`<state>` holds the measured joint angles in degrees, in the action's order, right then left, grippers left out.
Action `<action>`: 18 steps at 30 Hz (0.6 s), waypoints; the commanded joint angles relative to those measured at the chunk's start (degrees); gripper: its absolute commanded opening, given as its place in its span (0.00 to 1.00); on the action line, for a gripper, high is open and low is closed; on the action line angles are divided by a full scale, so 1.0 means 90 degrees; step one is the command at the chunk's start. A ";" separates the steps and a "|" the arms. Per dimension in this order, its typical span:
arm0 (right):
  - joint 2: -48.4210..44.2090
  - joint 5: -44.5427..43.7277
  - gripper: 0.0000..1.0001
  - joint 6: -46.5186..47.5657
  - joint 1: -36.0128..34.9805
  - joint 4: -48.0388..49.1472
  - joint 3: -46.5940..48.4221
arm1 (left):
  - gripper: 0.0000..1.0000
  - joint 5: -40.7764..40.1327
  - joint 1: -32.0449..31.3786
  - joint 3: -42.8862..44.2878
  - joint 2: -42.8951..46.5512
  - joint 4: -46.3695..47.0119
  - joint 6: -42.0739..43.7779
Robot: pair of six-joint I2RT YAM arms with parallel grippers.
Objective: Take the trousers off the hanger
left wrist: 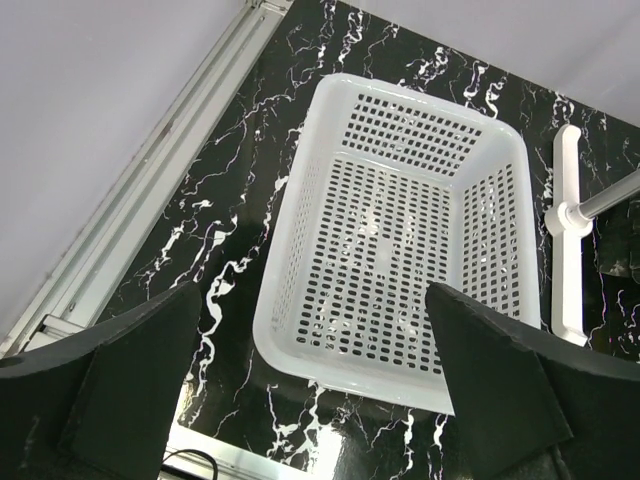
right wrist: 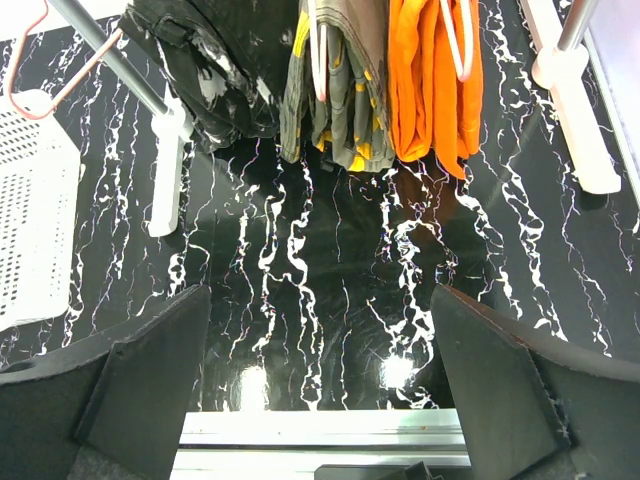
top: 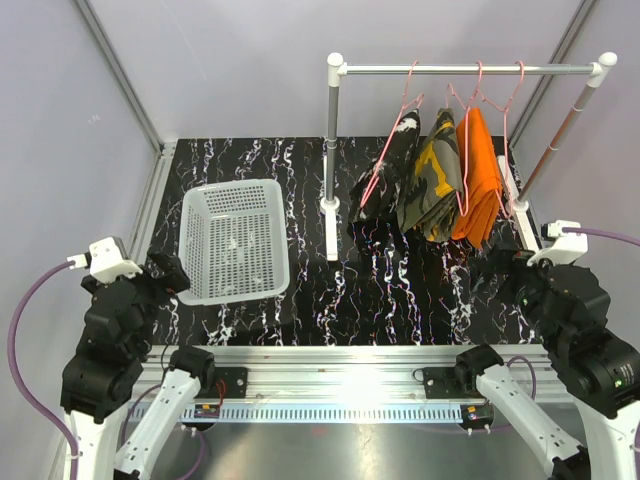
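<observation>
The near end of the black trousers' hanger [top: 364, 204] sticks out free of the cloth. My right gripper should keep going to its pink wire [top: 374, 180] until my fingers are on both sides of it.
Three trousers hang folded on pink wire hangers [top: 410, 100] from a rail [top: 470, 69] at the back right: black ones [top: 385, 185], camouflage ones [top: 435, 180] and orange ones [top: 478, 180]. The right wrist view shows their lower halves: black [right wrist: 215, 70], camouflage [right wrist: 335, 90], orange [right wrist: 430, 80]. My right gripper [top: 510, 272] [right wrist: 320, 300] is open and holds nothing, high over the table in front of the orange pair and well short of it. Over at the table's left, my left gripper [top: 165, 272] [left wrist: 312, 300] is open too, just before a basket's near rim.
A white perforated basket [top: 232, 186] [left wrist: 330, 375] stands left of centre, with nothing in it. The rack's left post [top: 333, 150] rises from a white foot [top: 331, 230] beside the basket. Its right post [top: 560, 130] stands near the right wall. A metal frame rail [top: 350, 355] runs along the near edge.
</observation>
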<state>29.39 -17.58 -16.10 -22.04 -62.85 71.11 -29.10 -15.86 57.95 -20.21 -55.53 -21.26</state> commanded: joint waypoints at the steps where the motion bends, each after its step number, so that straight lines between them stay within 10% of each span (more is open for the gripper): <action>1: 0.0153 -0.0069 1.00 0.0050 -0.0051 0.0410 0.0116 | 0.99 0.0080 -0.0025 -0.0043 0.0067 0.0398 -0.0021; 13: 0.1957 0.3327 0.99 -0.0691 -0.0041 0.2635 0.1130 | 0.99 0.0070 -0.0025 -0.0785 0.0458 0.1082 -0.0197; 18: 0.3549 0.3322 0.99 -0.0896 -0.0041 0.2833 0.2039 | 0.99 0.0011 -0.0016 -0.0785 0.0399 0.0975 -0.0255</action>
<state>55.40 8.69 -21.54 -22.13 -42.63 84.79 -28.56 -15.86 50.87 -16.69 -49.84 -22.55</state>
